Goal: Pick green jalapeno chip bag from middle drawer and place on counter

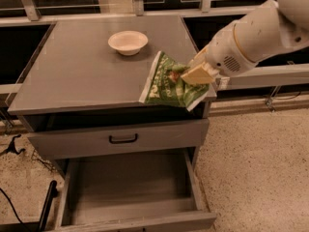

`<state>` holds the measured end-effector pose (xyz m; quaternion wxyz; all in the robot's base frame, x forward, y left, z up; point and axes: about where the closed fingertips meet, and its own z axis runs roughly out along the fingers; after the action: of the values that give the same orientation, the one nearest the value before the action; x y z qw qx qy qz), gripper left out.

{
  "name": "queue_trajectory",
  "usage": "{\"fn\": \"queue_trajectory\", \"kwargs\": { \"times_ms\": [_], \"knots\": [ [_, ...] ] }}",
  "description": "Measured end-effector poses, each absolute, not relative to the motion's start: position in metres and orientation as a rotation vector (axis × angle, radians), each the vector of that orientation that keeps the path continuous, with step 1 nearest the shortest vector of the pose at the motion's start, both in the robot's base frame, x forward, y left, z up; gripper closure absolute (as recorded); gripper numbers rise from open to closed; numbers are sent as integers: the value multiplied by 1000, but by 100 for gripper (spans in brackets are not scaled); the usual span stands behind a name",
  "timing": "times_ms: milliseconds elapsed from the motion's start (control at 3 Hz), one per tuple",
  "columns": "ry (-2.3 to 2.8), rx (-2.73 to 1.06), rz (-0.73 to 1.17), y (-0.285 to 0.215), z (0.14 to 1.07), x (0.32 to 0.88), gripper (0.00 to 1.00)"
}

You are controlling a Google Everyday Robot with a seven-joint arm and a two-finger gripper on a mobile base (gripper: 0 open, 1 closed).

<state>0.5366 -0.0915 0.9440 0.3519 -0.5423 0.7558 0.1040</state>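
Note:
I should go on moving the green chip bag (166, 84) inward from over the counter's corner and let go where the space (133, 76) in front of the bowl is clear.
The green jalapeno chip bag (170, 83) hangs in the air over the front right corner of the counter (82, 66), tilted. My gripper (195, 74) is shut on the bag's right side, its cream fingers (199, 73) pinching the foil, with the white arm reaching in from the upper right. The middle drawer (130, 182) stands pulled open below, and its grey floor is bare.
A cream bowl (128, 42) sits at the back middle of the counter. A closed drawer front with a black handle (123, 138) lies under the counter edge. Speckled floor lies to the right. A pale railing runs behind the cabinet.

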Motion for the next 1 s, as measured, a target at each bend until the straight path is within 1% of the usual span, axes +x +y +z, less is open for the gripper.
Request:
{"fn": "queue_trajectory", "kwargs": {
  "times_ms": [333, 1000],
  "knots": [
    [1918, -1312, 318, -92, 959, 583, 100],
    [1787, -1145, 471, -66, 939, 657, 100]
  ]
}}
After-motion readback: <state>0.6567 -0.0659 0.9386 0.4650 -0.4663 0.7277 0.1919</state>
